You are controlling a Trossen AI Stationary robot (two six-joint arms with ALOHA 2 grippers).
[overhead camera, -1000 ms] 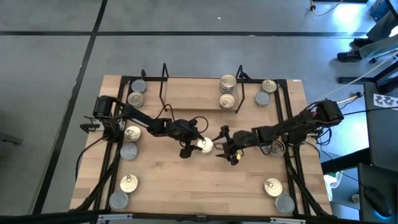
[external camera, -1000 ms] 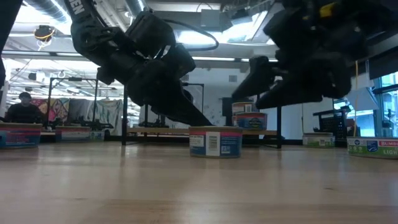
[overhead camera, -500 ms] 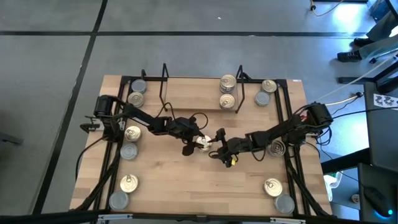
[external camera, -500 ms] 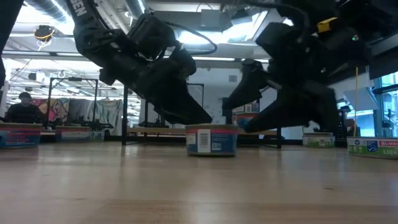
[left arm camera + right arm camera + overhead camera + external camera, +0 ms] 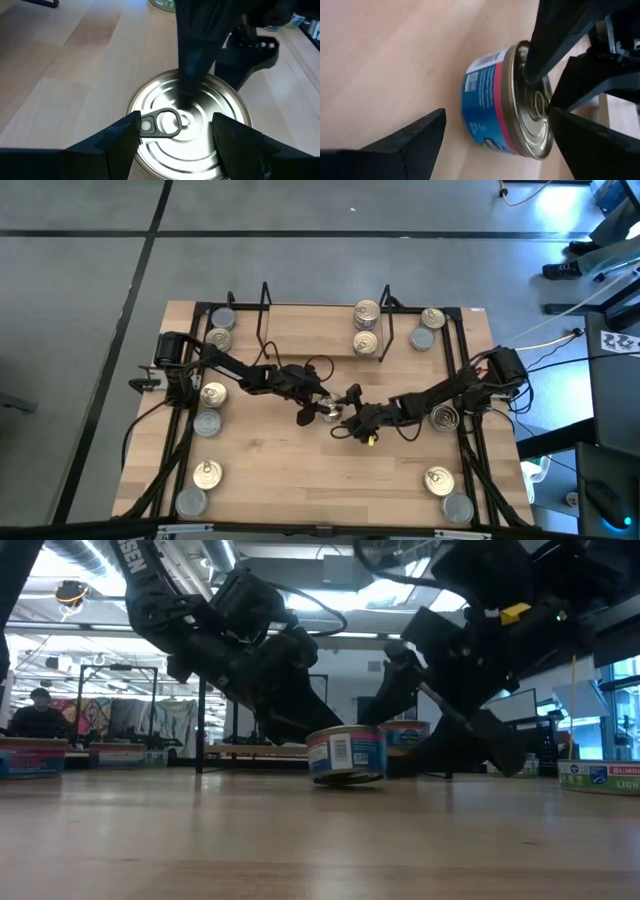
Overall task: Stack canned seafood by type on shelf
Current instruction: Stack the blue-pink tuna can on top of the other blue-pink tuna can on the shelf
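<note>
The other loose tins are in pairs, so I should expect another tin hidden [image 5: 418, 405] under the arm of my right gripper, next to the lone one [image 5: 445, 418].
A short tin of canned seafood [image 5: 330, 412] with a blue and pink label [image 5: 485, 100] and a silver pull-tab lid [image 5: 187, 125] is at the table's middle, tilted in the low view [image 5: 347, 753]. My left gripper [image 5: 318, 410] reaches it from the left and is open. My right gripper [image 5: 345, 418] comes from the right, open and rolled, with one finger over the lid and the other low beside the tin's base. The shelf [image 5: 300, 330] stands at the far edge with two tins [image 5: 366, 326] on its right end. My left gripper has its two fingertips over the lid, spread apart. The fingers slant down from the table's left. The tin sits tilted; whether its bottom edge [image 5: 325, 780] rests on the table I cannot tell. My right gripper has one finger [image 5: 192, 60] lying over the lid; whether it touches the lid I cannot tell.
Loose tins lie along the left rail [image 5: 212, 393] and the right rail [image 5: 443, 417], with more at both near corners [image 5: 207, 473] [image 5: 438, 480]. Black rails [image 5: 470, 380] edge the table. Bare wood lies between the tin and the near edge.
My right gripper has come down and toward the table's left, up to the tin, rolling so that one finger stands over the lid. My left gripper has rolled a little. The tin, flat on the table a second ago, is now tipped.
</note>
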